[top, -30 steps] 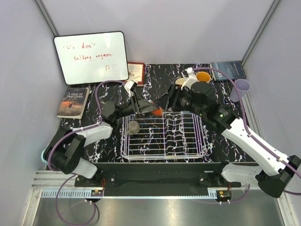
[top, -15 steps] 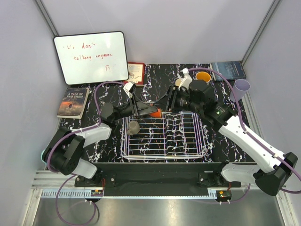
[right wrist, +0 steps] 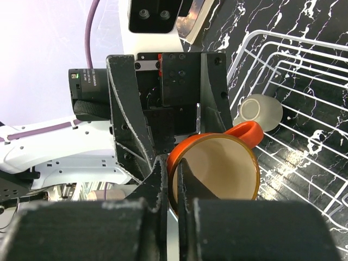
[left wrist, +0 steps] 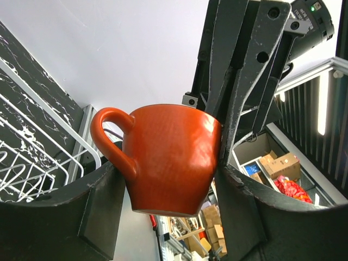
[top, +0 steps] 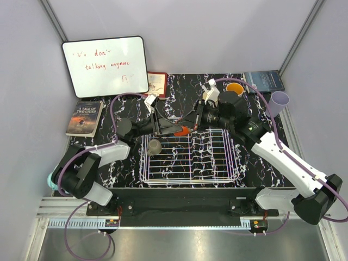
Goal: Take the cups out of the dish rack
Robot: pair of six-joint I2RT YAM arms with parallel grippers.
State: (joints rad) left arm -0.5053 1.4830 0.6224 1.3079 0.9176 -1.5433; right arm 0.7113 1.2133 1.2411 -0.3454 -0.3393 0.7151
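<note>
Next, my left gripper opens and goes for the small grey-brown cup (top: pixel 155 147), since both my grippers hold the orange cup (top: pixel 182 131), with my right gripper on its rim.
An orange cup (top: pixel 183 130) hangs in the air above the back part of the white wire dish rack (top: pixel 190 181). My left gripper (top: pixel 175 129) is shut on its body, one finger on each side (left wrist: pixel 168 182). My right gripper (top: pixel 190 125) meets it from the right and is shut on the cup's rim (right wrist: pixel 174 166), one finger inside the cream interior (right wrist: pixel 217 174) and one outside. A small grey-brown cup (top: pixel 155 147) stands in the rack's left part (right wrist: pixel 261 111). A lavender tumbler (top: pixel 279 103) and an orange-lined cup (top: pixel 235 88) sit on the table at the far right.
A whiteboard (top: pixel 105 66) leans at the back left, with a paperback (top: pixel 85 117) below it. A small red book (top: pixel 157 84) and a blue book (top: pixel 263 80) lie along the back edge. The rack's upright prongs fill its middle and right.
My right gripper has slid left to the orange cup and gone from open to shut on its rim. The left gripper has kept its hold, shifting slightly.
</note>
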